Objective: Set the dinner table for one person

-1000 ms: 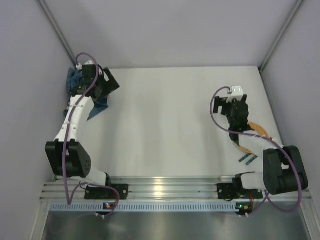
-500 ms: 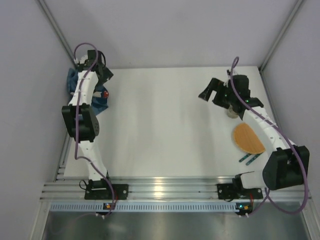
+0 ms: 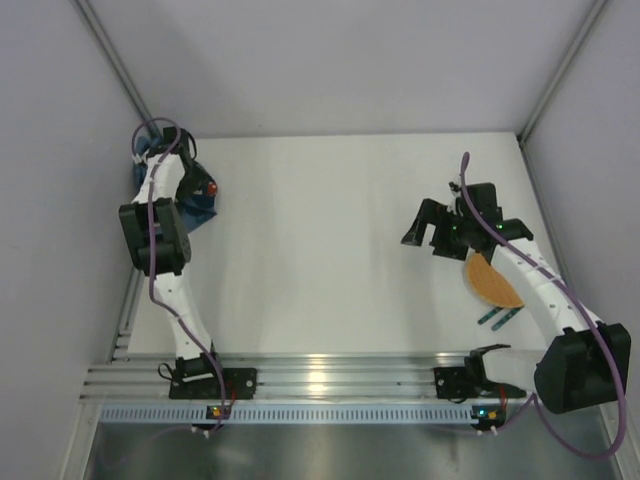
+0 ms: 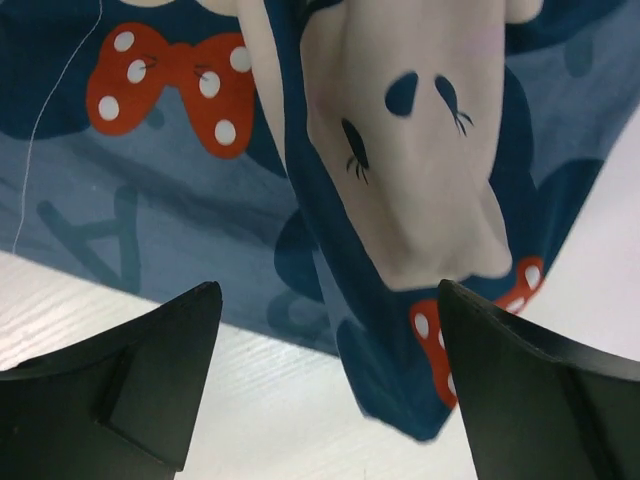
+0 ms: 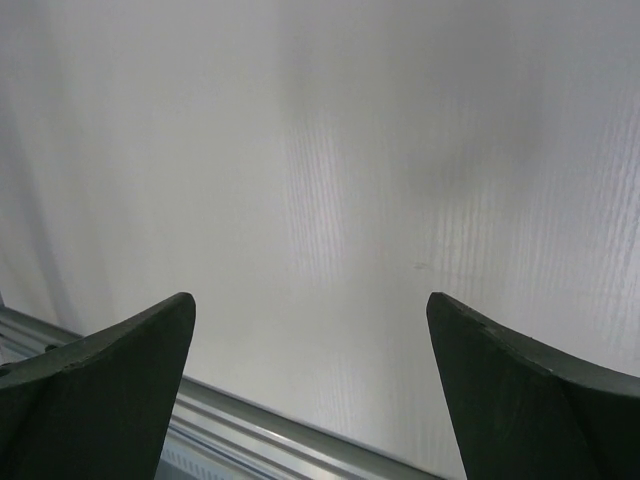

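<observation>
The cloth point(image 3: 204, 206) is crumpled at the far corner of the table, beyond the right gripper's reach, so the robot's left gripper should drag it toward the table's middle point(image 3: 300, 225) for both grippers to spread.
The dinner table point(image 3: 320, 250) is a white top with a ribbed aluminium rail point(image 3: 320, 372) along its near edge. A crumpled blue mouse-print cloth point(image 3: 196, 203) lies at the far left corner. In the left wrist view the cloth point(image 4: 400, 150) fills the upper part. My left gripper point(image 3: 182, 180) hangs open just above the cloth's edge point(image 4: 330, 400) and holds nothing. My right gripper point(image 3: 428, 234) is open and empty above bare table right of centre; its wrist view point(image 5: 310, 390) shows only the tabletop and the rail point(image 5: 260, 425). An orange plate point(image 3: 490, 282) lies at the right, partly under the right arm.
Two dark pieces of cutlery point(image 3: 497, 316) lie near the plate's front side. Grey walls close in the table at the back, left and right. The arm bases stand on the rail at the near edge.
The left arm has moved down and swung to the far left corner over the cloth. The right gripper moved a little to the back left, uncovering more of the plate, then came back toward the front.
</observation>
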Available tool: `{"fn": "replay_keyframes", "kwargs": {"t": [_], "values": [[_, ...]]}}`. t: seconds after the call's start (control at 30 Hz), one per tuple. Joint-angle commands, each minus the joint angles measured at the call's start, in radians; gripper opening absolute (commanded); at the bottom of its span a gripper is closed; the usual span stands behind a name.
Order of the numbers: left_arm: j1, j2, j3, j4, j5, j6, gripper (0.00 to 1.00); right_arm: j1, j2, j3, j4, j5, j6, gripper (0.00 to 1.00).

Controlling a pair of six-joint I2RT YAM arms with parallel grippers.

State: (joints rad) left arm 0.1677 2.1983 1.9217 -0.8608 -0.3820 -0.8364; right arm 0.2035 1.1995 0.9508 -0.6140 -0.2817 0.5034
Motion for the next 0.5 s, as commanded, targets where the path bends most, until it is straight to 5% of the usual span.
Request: {"fn": "replay_keyframes", "kwargs": {"t": [0.0,0.13,0.2,0.23,0.27,0.33,0.47], "values": [[0.026,0.038,0.048,0.083,0.049,0.016,0.93,0.002,-0.041,-0.009,-0.027,-0.005,-0.023,1.0],[0.024,0.103,0.089,0.105,0.132,0.045,0.84,0.001,-0.072,-0.058,-0.032,0.001,-0.022,1.0],[0.024,0.115,0.082,0.121,0.156,0.043,0.69,0.001,-0.084,-0.089,-0.032,0.001,-0.017,1.0],[0.024,0.118,0.077,0.127,0.175,0.048,0.56,0.001,-0.086,-0.098,-0.03,0.003,-0.014,1.0],[0.026,0.123,0.073,0.143,0.214,0.051,0.3,0.001,-0.092,-0.106,-0.03,0.003,-0.011,1.0],[0.016,0.132,0.072,0.146,0.242,0.069,0.01,0.001,-0.101,-0.124,-0.027,0.003,-0.009,1.0],[-0.04,0.132,0.079,0.19,0.343,0.198,0.0,0.001,-0.113,-0.123,-0.024,0.016,-0.009,1.0]]}}
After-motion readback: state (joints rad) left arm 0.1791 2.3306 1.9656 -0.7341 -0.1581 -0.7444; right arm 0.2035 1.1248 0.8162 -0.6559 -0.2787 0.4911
